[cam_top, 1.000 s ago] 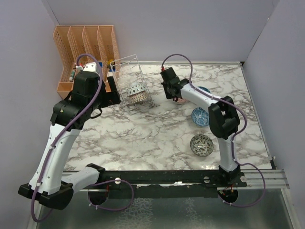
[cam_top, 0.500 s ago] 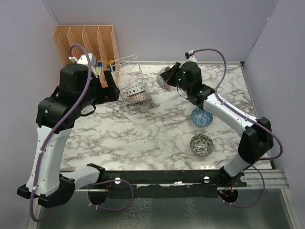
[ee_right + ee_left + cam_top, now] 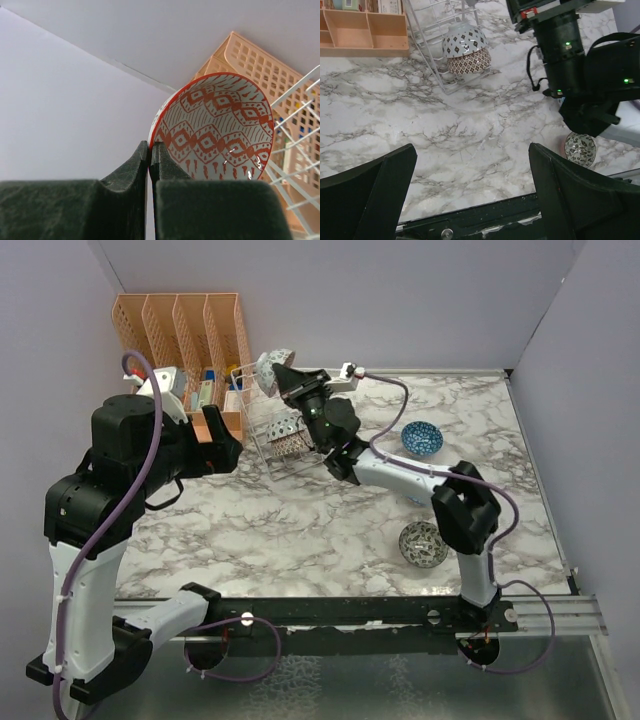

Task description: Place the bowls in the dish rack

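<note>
The reddish-pink bowl is hanging on edge above the rack's free back, so the robot's right gripper should keep bringing it down until it rests behind the grey-white bowl.
My right gripper is shut on the rim of a reddish-pink patterned bowl and holds it on edge in the air above the back of the wire dish rack. In the right wrist view the fingers pinch the bowl's left rim. Two bowls stand in the rack, one grey-white and one brown. A blue bowl and a dark grey-green bowl sit on the table at the right. My left gripper is open and empty, left of the rack.
A peach slotted organiser stands at the back left against the wall, just left of the rack; it also shows in the right wrist view. The right arm stretches across the table's middle. Marble tabletop lies in front of the rack.
The right arm has swung left from the right side of the table, carrying the reddish-pink bowl up over the rack. The left arm has pulled back to the left and risen.
</note>
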Tool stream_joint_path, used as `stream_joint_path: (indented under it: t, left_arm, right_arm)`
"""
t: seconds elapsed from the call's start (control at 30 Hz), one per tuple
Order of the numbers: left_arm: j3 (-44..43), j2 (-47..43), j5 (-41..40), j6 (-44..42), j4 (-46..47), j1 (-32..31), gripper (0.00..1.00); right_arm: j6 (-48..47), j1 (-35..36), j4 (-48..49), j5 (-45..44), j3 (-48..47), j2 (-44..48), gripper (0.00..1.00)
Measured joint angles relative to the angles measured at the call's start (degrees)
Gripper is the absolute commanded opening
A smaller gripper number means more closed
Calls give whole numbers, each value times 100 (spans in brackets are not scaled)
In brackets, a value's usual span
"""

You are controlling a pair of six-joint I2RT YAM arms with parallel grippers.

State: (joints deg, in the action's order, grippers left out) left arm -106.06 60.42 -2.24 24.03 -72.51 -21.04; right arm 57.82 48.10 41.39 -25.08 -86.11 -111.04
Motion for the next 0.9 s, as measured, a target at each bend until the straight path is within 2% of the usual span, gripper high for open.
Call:
stream_joint_path:
  t: [0.17,0.37,0.9]
  left_arm:
    - [44,-70,37,-68,-138,0,99]
    - [44,-52,66,-201,-251,0,99]
    - [216,-85,144,-494,-275,-48,99]
  right_arm:
    - [52,369,857,-798,-723,-977,1]
    - [221,555,1547,-1563,-855,-1488,1]
    - [1290,560,1773,-2343,-868,-2218,1]
